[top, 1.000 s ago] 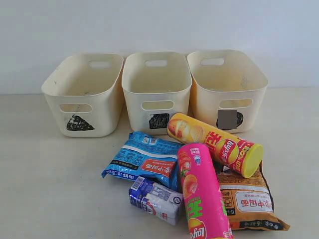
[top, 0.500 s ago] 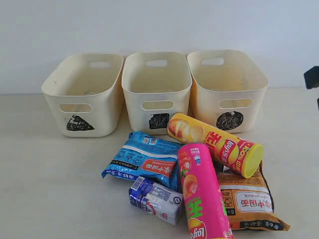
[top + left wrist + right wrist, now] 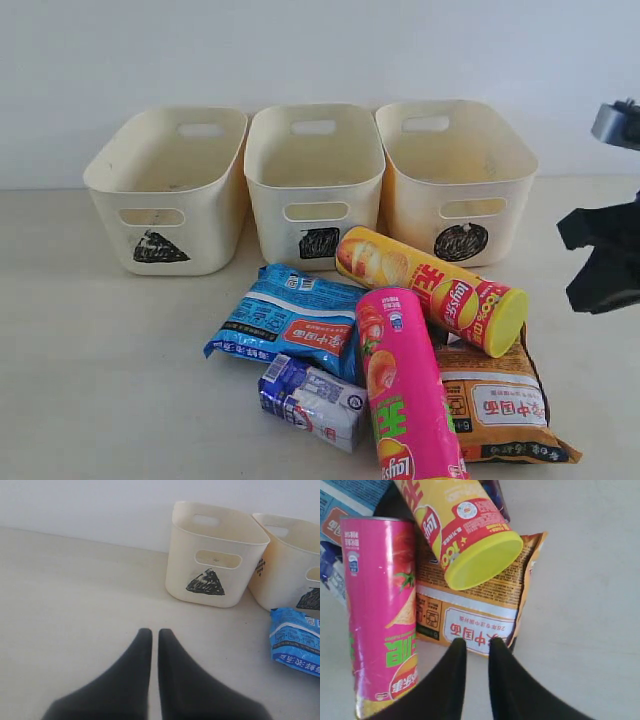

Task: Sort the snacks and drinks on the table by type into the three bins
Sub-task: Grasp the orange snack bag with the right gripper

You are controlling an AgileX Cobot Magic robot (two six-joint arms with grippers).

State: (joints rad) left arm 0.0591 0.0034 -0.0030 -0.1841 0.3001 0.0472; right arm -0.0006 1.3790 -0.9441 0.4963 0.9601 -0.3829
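The orange-brown packet's outer edge (image 3: 541, 400) is clear of both tubes. The robot's right gripper goes on moving down toward the packet's free edge (image 3: 537, 384) until its fingers are on either side of it, and then closes.
Three cream bins stand in a row at the back: triangle (image 3: 165, 190), square (image 3: 315, 180), circle (image 3: 455, 175). In front lies a pile: the yellow-red tube (image 3: 430, 288) across the orange-brown packet (image 3: 495, 400), the pink tube (image 3: 405, 385) beside it, the blue packet (image 3: 285, 318) and the white-and-blue carton (image 3: 312, 400). Only a corner of the dark purple carton (image 3: 496, 497) shows, under the yellow-red tube. My right gripper (image 3: 477, 645) hovers over the orange-brown packet's edge (image 3: 480, 630), fingers slightly apart, holding nothing. My left gripper (image 3: 155, 632) is shut and empty over bare table, away from the triangle bin (image 3: 215, 555).
The right arm (image 3: 600, 265) hangs at the right edge, right of the circle bin and above the pile's right side. Bare tabletop (image 3: 100, 360) stretches left of the pile. A white wall stands behind the bins. The blue packet (image 3: 297, 640) lies right of the left gripper.
The right arm has come into the exterior view from the right edge and moved lower and inward. The bins and the pile have not moved.
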